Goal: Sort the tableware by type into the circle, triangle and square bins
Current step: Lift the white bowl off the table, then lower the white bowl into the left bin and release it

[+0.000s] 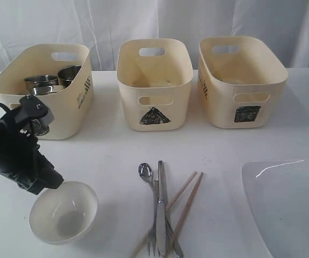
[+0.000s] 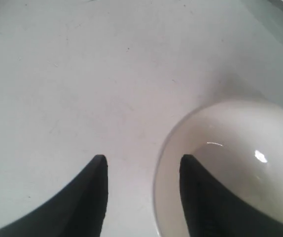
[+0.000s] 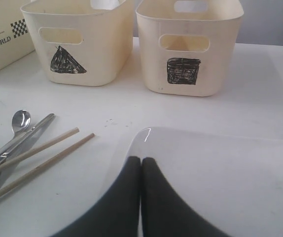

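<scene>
Steel mugs (image 1: 51, 81) are already crowded into the circle bin. The small white bowl (image 1: 63, 213) will come to rest tilted against them when I lower it in.
The small white bowl (image 1: 63, 211) stands at the front left of the table. My left gripper (image 1: 51, 184) is open at its far-left rim. In the left wrist view one finger sits inside the bowl (image 2: 240, 163) and the other outside, with the rim between them and the left gripper (image 2: 141, 159) apart from it. Two steel mugs (image 1: 68, 75) and a steel bowl (image 1: 47, 90) sit in the left bin (image 1: 76, 107). Spoon (image 1: 145, 171), knife (image 1: 161, 209), fork (image 1: 153, 231) and chopsticks (image 1: 189, 201) lie at front centre. My right gripper (image 3: 141, 159) is shut, empty, over a corner of the large white plate (image 3: 220, 168).
The triangle bin (image 1: 154, 102) stands in the middle and the square bin (image 1: 240, 97) to its right. My left arm hides the left bin's front mark. The plate (image 1: 289, 204) runs off the front right edge of the exterior view, where my right gripper just shows.
</scene>
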`<state>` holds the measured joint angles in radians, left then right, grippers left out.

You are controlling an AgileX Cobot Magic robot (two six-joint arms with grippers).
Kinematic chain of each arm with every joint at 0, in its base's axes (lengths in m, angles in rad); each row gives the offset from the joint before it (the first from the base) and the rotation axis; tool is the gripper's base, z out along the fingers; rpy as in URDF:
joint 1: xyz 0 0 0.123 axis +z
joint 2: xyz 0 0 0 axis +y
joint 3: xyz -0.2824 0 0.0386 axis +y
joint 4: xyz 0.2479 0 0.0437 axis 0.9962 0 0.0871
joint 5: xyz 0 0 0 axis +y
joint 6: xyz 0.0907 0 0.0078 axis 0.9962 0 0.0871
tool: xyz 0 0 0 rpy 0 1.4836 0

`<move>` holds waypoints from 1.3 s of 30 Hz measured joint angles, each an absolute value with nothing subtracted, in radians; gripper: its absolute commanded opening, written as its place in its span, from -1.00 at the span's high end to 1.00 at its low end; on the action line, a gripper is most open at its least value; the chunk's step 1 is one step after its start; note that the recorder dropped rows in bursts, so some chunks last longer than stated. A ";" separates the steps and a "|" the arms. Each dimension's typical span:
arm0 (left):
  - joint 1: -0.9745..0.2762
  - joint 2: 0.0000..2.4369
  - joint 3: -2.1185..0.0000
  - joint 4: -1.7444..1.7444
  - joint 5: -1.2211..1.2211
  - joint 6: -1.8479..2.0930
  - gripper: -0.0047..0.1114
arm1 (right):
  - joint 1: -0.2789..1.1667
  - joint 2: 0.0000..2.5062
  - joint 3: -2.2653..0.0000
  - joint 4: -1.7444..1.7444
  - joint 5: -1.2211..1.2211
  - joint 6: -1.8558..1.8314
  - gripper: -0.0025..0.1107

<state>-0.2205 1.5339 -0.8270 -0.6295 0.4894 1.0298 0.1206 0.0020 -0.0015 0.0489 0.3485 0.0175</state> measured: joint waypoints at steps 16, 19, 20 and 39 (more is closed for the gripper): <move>-0.221 1.692 -0.827 -0.622 0.518 1.051 0.32 | 0.121 0.002 -0.002 0.049 0.349 0.017 0.96; -0.221 1.696 -0.827 -0.622 0.518 1.051 0.77 | 0.121 0.002 -0.002 0.049 0.349 0.017 0.96; -0.221 1.696 -0.827 -0.622 0.518 1.051 0.93 | 0.121 0.002 -0.002 0.049 0.349 0.017 0.96; -0.222 1.358 -1.084 -0.621 -0.103 1.010 0.92 | 0.121 0.002 -0.002 0.049 0.349 0.017 0.96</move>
<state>-0.2224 1.3581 -1.0838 -0.6213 -0.1033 1.0102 0.1206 0.0020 -0.0015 0.0489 0.3485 0.0175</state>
